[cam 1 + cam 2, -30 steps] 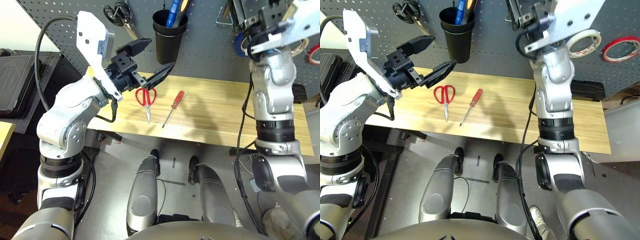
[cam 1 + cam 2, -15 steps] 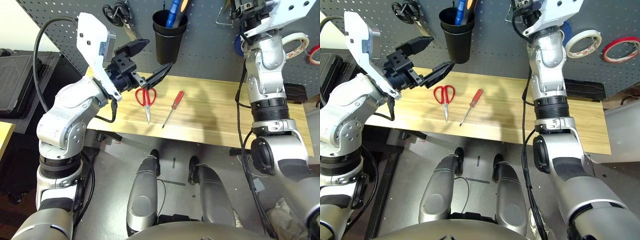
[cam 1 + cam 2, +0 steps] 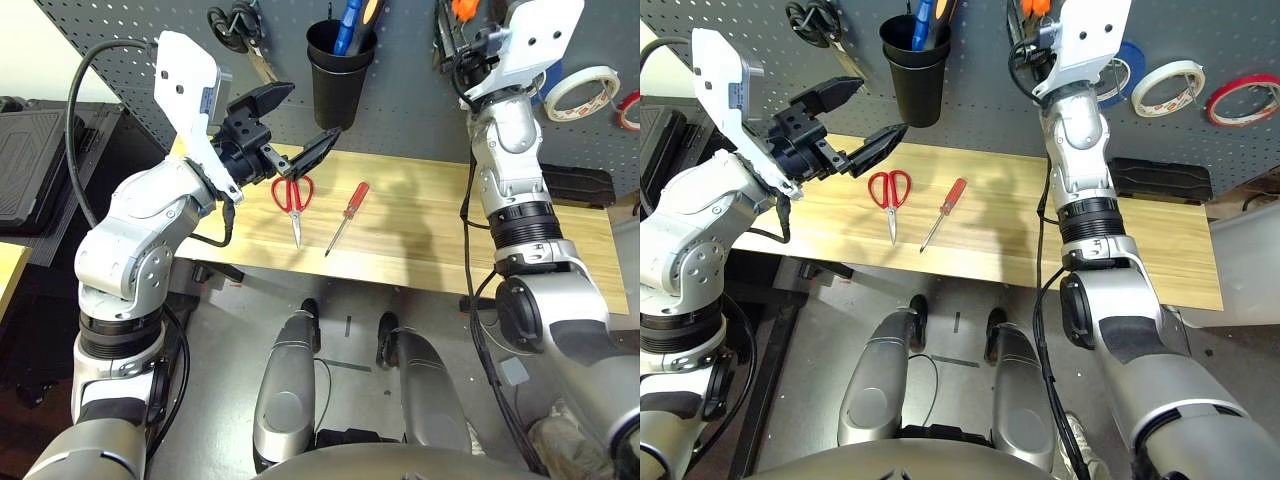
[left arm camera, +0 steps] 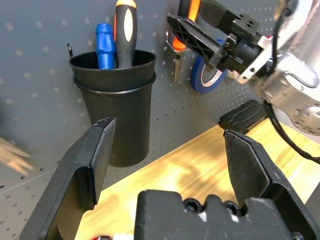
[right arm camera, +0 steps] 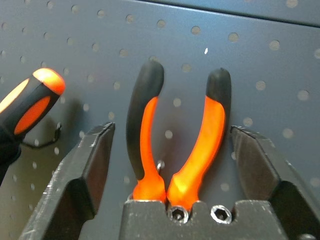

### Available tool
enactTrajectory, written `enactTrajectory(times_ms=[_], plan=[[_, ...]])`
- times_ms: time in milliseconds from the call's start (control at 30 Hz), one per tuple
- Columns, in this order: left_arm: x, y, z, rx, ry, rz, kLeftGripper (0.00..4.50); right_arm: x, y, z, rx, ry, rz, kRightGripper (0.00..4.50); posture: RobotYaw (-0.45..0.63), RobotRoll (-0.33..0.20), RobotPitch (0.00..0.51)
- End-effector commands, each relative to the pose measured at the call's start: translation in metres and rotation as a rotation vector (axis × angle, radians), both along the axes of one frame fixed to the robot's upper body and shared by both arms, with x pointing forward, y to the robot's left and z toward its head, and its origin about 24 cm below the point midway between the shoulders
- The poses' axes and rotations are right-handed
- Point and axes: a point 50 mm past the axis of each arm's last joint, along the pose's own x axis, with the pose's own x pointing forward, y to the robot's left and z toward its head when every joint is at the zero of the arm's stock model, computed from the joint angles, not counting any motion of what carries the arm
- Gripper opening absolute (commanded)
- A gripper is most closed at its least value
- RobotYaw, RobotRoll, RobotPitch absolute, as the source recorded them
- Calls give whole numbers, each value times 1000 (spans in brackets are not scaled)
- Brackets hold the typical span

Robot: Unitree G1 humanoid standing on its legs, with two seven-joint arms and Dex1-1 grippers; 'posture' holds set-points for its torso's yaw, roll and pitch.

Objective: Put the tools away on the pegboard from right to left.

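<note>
The handle of the red-handled screwdriver [image 3: 350,212] should stay upright above the black cup's rim when I lower it in, because the blue tool [image 3: 347,27] stands that way.
Orange-handled pliers [image 5: 212,125] hang on the dark grey pegboard [image 3: 400,90], handles up, between the spread fingers of my right gripper [image 5: 172,131], which is open and raised to the board's top. A thin red tape ring [image 3: 1240,100] hangs at the far right. Red-handled scissors [image 3: 291,195] and a slim red-handled screwdriver [image 3: 347,215] lie on the wooden benchtop [image 3: 430,230]. My left gripper [image 3: 290,122] hovers open well above and behind the scissors, holding nothing.
A black cup [image 3: 340,75] with blue and orange-handled tools hangs on the board behind the scissors. Black-handled scissors [image 3: 815,20] hang at upper left. White tape [image 3: 1168,85] and blue tape [image 3: 1127,65] hang right of my right arm. A black box [image 3: 1160,180] sits at the bench's back right.
My right arm has swung left along the pegboard, uncovering the white tape, and now sits at the pliers. The left arm, scissors and screwdriver have not moved.
</note>
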Motion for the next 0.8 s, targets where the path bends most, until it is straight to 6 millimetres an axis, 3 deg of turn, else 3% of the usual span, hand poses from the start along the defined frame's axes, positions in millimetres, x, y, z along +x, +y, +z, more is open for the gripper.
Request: enactTrajectory(times_ms=[33, 200, 300, 600, 800], plan=[[1, 0, -9, 19, 44, 14, 4500, -16, -7, 1, -67, -108, 6, 4479, 245, 0, 328], [4, 0, -19, 31, 88, 28, 4500, -35, -15, -13, -146, -129, 20, 4479, 240, 0, 330], [5, -3, -30, 25, 120, 34, 4500, -60, -18, -39, -343, -131, 98, 4479, 225, 0, 330], [12, -14, -83, 73, 307, 58, 4500, -97, -52, -121, -494, 320, 141, 4479, 207, 0, 335], [25, -30, -111, 112, 409, 91, 4500, -111, -60, -155, -614, 584, 193, 4479, 200, 0, 338]])
